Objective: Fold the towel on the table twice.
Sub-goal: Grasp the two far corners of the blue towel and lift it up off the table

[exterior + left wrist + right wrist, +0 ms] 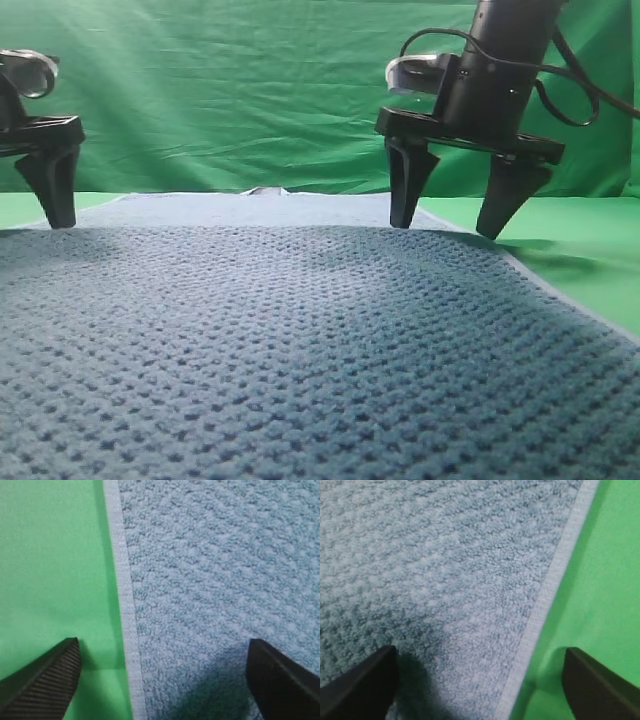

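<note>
Both grippers are short of a far part of the cloth (270, 209), so the towel (290, 345) will hang loosely and fold over on itself when I lift and carry it.
The blue-grey waffle-weave towel (300, 340) lies flat on the green table (585, 255) and fills most of the exterior view. My right gripper (448, 230) stands open, pointing down over the towel's right edge. In its wrist view the right gripper (480, 652) straddles the pale hem (545, 595), one finger over towel (435, 580) and one over table (610, 580). My left gripper (162, 647) is open too, astride the left hem (125, 595). Only one of its fingers (55, 185) shows at the exterior view's left edge. Neither holds anything.
A wrinkled green backdrop curtain (250, 90) hangs behind the table. A black cable (580, 95) loops off the right arm. Bare green table runs beside the towel on the left (50, 555) and on the right.
</note>
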